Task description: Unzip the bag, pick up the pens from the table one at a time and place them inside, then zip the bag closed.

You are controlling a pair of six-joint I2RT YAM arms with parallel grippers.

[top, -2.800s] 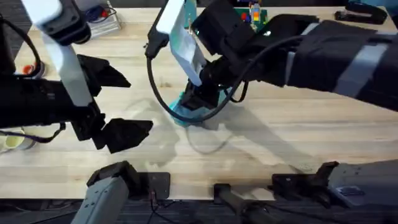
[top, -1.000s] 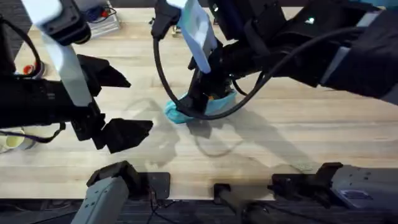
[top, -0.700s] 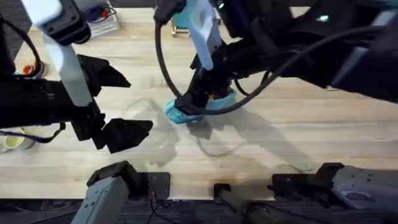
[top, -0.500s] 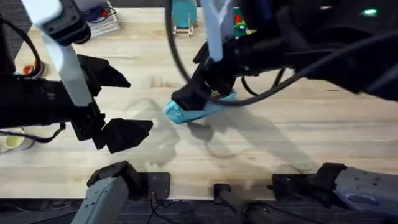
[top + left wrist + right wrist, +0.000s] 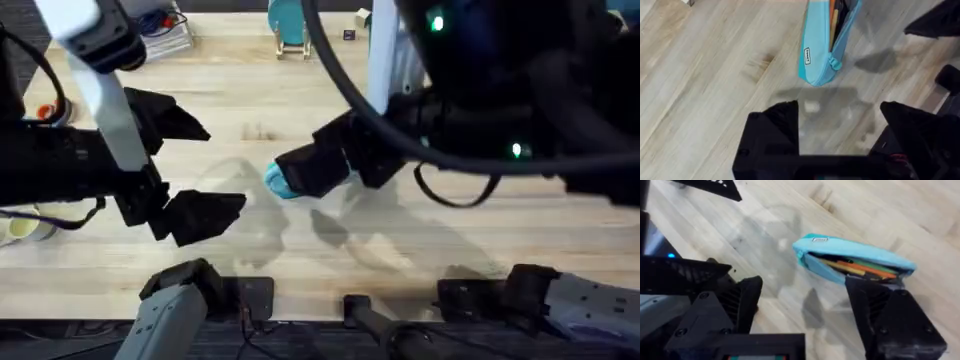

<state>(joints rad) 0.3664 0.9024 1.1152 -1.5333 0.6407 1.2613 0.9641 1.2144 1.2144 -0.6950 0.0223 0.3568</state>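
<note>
The teal zipper pull tab (image 5: 800,255) will close just part of the opening when the robot pulls it, because the edges of the bag's opening gape wide (image 5: 859,268) around the pens.
The light-blue bag (image 5: 840,247) lies on the table (image 5: 450,230) with its zipper open. An orange pen (image 5: 865,270) and a dark pen (image 5: 841,15) lie inside it. The pull tab (image 5: 834,62) hangs at the end of the bag (image 5: 816,45) nearest my left gripper. My right gripper (image 5: 807,305) hovers open above the bag and touches nothing. From overhead the right arm hides most of the bag (image 5: 279,183), and my right gripper (image 5: 345,168) is raised over it. My left gripper (image 5: 190,165) stands open to the bag's left, apart from it, with nothing between its fingers (image 5: 772,132).
A round teal disc on a wooden stand (image 5: 290,22) sits at the table's far edge. A wire basket (image 5: 165,32) stands at the back left, and a pale cup (image 5: 20,228) sits at the left edge. Bare wood lies in front of the bag.
The right arm has lifted from the bag toward the camera, its gripper now off the bag. The left arm has not moved.
</note>
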